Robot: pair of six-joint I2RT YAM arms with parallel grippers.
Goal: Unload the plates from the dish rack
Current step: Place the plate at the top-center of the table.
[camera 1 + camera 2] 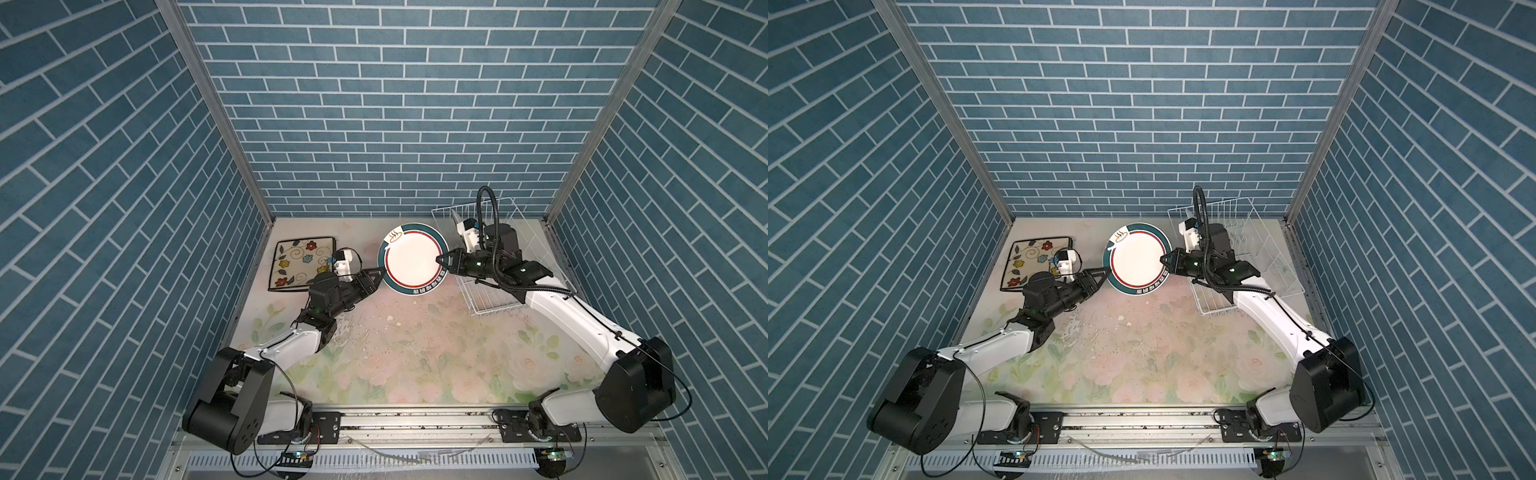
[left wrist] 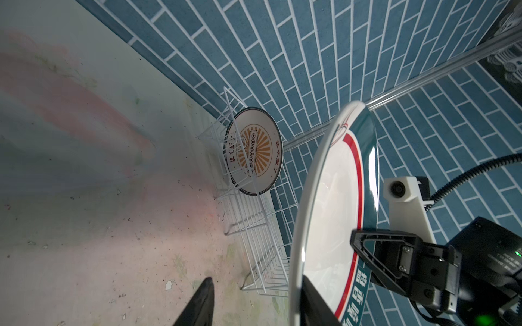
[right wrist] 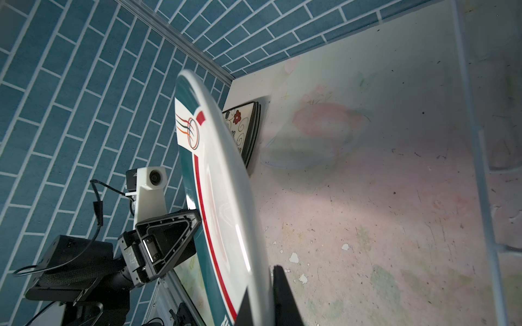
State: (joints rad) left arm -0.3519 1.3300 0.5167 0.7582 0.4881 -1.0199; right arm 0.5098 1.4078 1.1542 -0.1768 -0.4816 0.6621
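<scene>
My right gripper alone holds the plate and my left gripper straddles its opposite edge, so my left gripper should close before my right gripper opens and backs off.
A round white plate with a teal rim and red ring hangs tilted above the table between both arms. My right gripper is shut on its right edge. My left gripper straddles the opposite edge, open. One finger lies against the plate's face and the other stands apart from its back. The white wire dish rack stands at the back right. A round plate with an orange sunburst centre stands upright in it.
A square flowered plate with a black rim lies at the back left on top of other square plates, just behind my left wrist. Blue brick walls close the back and both sides. The table is floral and scuffed.
</scene>
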